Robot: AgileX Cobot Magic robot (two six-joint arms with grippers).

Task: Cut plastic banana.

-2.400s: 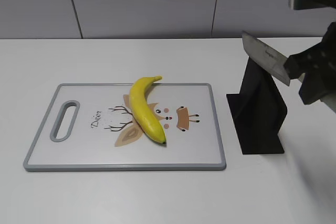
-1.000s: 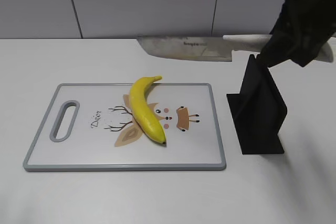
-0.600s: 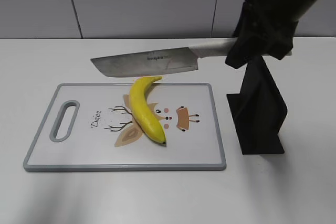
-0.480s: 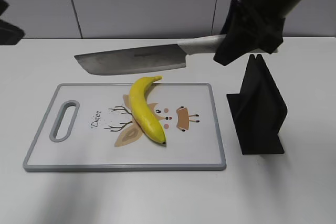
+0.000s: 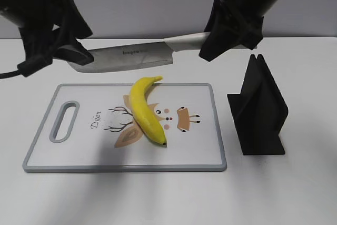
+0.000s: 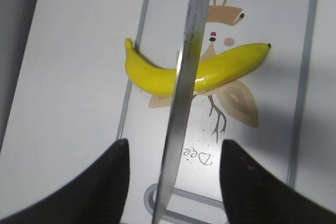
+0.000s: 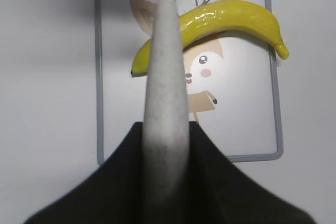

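I expect the yellow plastic banana (image 5: 143,110) to swivel on the white cutting board when I push the blade down, because it lies loose with its near tip (image 5: 162,141) free.
The yellow plastic banana (image 5: 146,110) lies whole on the white cutting board (image 5: 79,154), also in the left wrist view (image 6: 157,75) and right wrist view (image 7: 236,16). My right gripper (image 5: 227,31) is shut on the grey handle (image 7: 166,93) of a cleaver and holds it level above the board's far edge. The blade (image 5: 126,57) points left. My left gripper (image 5: 66,56) is open, its fingers either side of the blade's tip (image 6: 176,129), apart from it.
A black knife stand (image 5: 260,111) stands on the white table right of the board. The board has a grey rim and a handle slot (image 5: 64,121) at its left end. A grey wall runs behind the table.
The right arm lifted the cleaver from beside the stand, turned it level and carried it left over the board's far edge. The left arm came into view at the blade's tip.
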